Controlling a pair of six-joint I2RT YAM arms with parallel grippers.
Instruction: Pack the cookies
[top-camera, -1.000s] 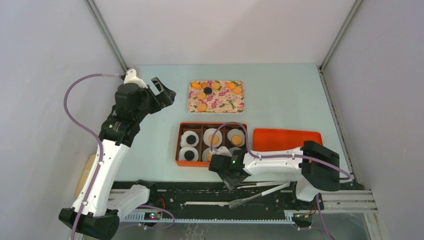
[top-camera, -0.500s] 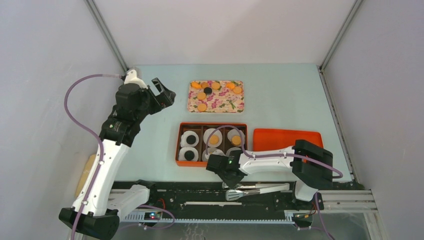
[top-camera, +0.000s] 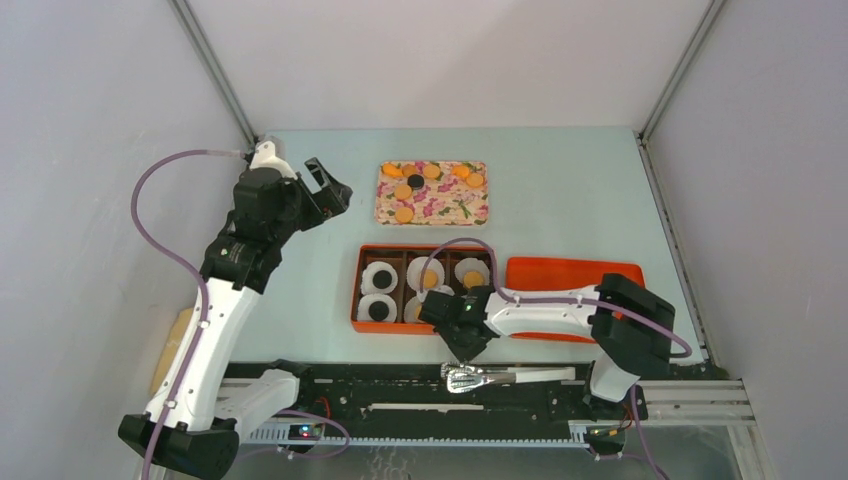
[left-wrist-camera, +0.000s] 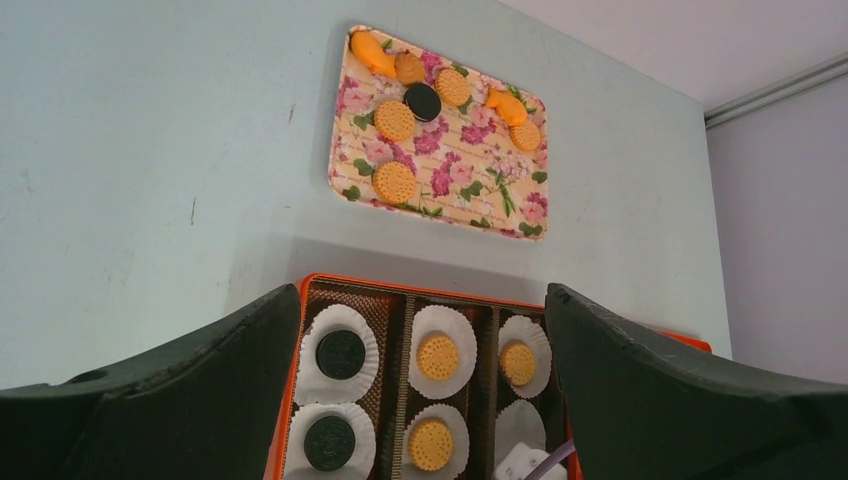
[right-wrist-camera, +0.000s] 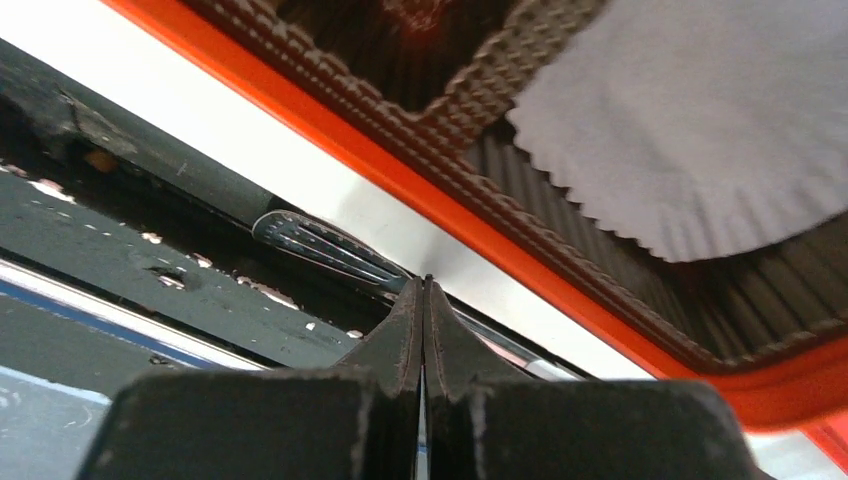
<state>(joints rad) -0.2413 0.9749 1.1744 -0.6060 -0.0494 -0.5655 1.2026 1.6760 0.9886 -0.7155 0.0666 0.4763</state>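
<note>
The robot's right gripper is closed beside the tongs' head (top-camera: 463, 382), far from their white handle (top-camera: 547, 374), so it should open, move along the tongs and close around that handle.
Several orange-tan cookies (left-wrist-camera: 394, 182) and one black cookie (left-wrist-camera: 422, 101) lie on the flowered tray (top-camera: 470, 208). The orange box (top-camera: 357, 290) holds white paper liners: two black cookies (left-wrist-camera: 340, 353) in the left column, two orange ones (left-wrist-camera: 437, 357) in the middle, one orange (left-wrist-camera: 517, 363) at the far right. The near right liner (right-wrist-camera: 700, 130) is bare. My left gripper (top-camera: 333, 182) hangs open, high above the table left of the tray, with nothing in it. My right gripper (right-wrist-camera: 424, 285) is shut on nothing at the box's near edge.
Metal tongs (top-camera: 500, 377) lie flat on the black rail at the table's front, just past my right fingertips; their slotted tip (right-wrist-camera: 320, 245) shows in the right wrist view. The orange lid (top-camera: 572, 276) lies right of the box.
My right jaws have closed from open to fully shut. The tongs have settled from a slant to flat on the rail. The right wrist has moved up toward the box. The left arm is still.
</note>
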